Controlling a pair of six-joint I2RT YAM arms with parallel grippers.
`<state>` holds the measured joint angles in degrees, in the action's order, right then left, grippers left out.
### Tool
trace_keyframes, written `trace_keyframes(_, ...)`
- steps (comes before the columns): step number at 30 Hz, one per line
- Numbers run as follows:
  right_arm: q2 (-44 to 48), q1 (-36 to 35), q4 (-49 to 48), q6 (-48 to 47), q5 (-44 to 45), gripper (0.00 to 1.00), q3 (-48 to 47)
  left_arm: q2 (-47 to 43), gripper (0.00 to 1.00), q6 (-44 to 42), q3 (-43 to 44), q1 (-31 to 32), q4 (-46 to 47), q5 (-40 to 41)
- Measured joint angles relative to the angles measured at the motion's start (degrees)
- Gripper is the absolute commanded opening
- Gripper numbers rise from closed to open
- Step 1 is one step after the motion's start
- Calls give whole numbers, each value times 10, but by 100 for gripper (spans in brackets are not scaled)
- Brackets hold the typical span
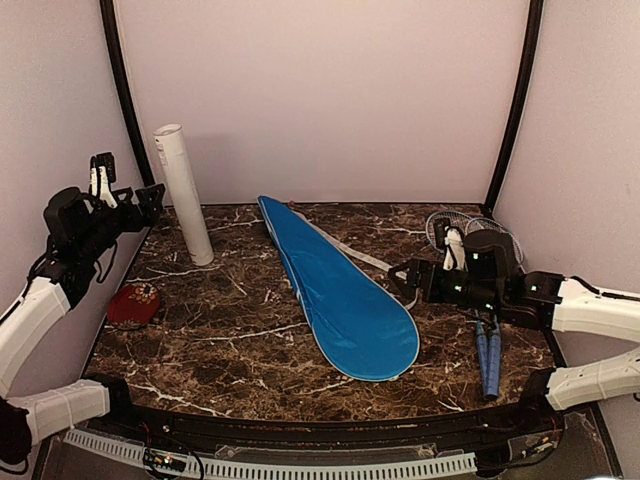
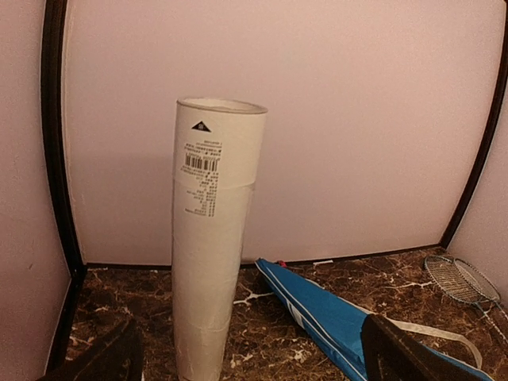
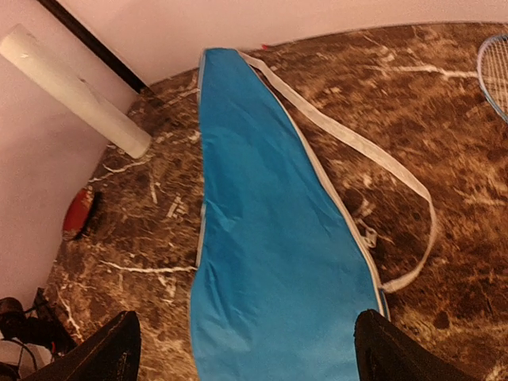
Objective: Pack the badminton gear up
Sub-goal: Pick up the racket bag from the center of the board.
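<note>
My right gripper should go to the racket cover's wide end, since that lies flat and far from my left gripper, and pinch its edge by the strap before my left gripper grips the cover too and lifts it.
A long white tube stands upright at the back left. The big blue racket cover lies flat and diagonal across the middle, its white strap trailing to the right. Two rackets with blue handles lie at the right edge, partly hidden under the right arm. My left gripper is open in the air, level with the tube's upper part and short of it. My right gripper is open just above the cover's wide end, holding nothing.
A small red oval object lies near the table's left edge. Pale walls close the table at the back and both sides. A racket head shows at the far right.
</note>
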<state>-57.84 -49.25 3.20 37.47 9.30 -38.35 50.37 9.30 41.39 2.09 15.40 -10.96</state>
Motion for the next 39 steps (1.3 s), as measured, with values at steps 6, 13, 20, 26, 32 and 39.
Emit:
trace_keyframes(6, -12, 29, 38, 67, -20, 87, 89, -65, 99, 40, -40, 0, -116, 19)
trace_keyframes(13, -83, 31, 44, 110, -55, 59, 111, -107, 94, -20, -57, 0, -180, -44)
trace_keyframes(20, -134, 32, 42, 128, -64, 54, 113, -116, 90, -66, -64, 0, -198, -97)
trace_keyframes(26, -145, 32, 48, 143, -41, 50, 113, -121, 88, -101, -74, 50, -202, -113)
trace_keyframes(32, -174, 32, 24, 152, -42, 29, 113, -105, 86, -127, -74, 115, -207, -129)
trace_keyframes(39, -186, 32, 14, 151, -50, 0, 112, -95, 84, -153, -75, 181, -216, -140)
